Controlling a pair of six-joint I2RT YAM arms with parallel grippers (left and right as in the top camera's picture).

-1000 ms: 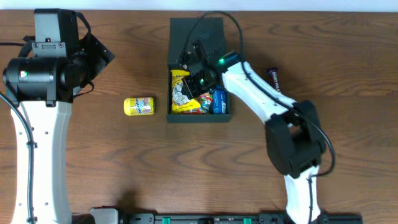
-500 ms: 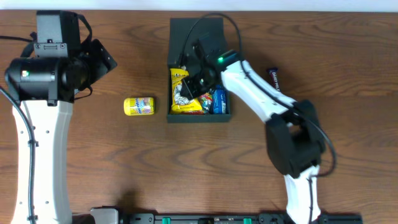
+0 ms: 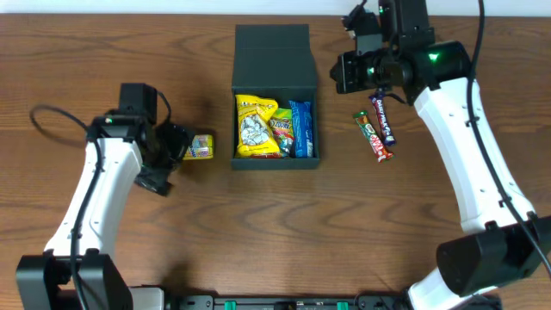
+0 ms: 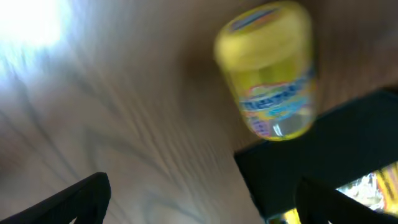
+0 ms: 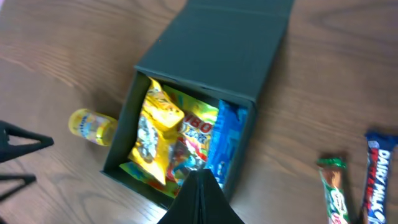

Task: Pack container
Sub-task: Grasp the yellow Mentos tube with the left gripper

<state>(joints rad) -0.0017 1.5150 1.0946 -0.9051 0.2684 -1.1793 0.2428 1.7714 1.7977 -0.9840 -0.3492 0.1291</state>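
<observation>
The yellow bag and the blue packet sit on either side of the colourful packet (image 3: 282,129), so the small yellow tub (image 3: 199,147) will stay snug between them when I put it there.
The dark green container (image 3: 245,163) stands open at the table's middle, its flap lid (image 3: 271,50) laid back. Inside lie a yellow bag (image 3: 254,125), a colourful packet (image 3: 281,133) and a blue packet (image 3: 300,129). A small yellow tub (image 3: 201,146) lies on its side left of the container. My left gripper (image 3: 176,155) is open and empty just left of the tub; in the left wrist view the tub (image 4: 267,68) lies ahead of the spread fingers (image 4: 211,208). My right gripper (image 3: 351,73) is shut and empty, above the table right of the lid; the right wrist view shows its fingers (image 5: 202,199) closed over the container (image 5: 118,162).
Two candy bars lie right of the container: a green and red one (image 3: 372,136) and a dark purple one (image 3: 383,119). Both show in the right wrist view, the green bar (image 5: 333,190) and the purple bar (image 5: 379,174). The tub (image 5: 92,126) shows there too.
My right gripper has come out of the container and moved back and right. My left arm has swung down from the far left to the yellow tub. The green and red bar has come into view.
</observation>
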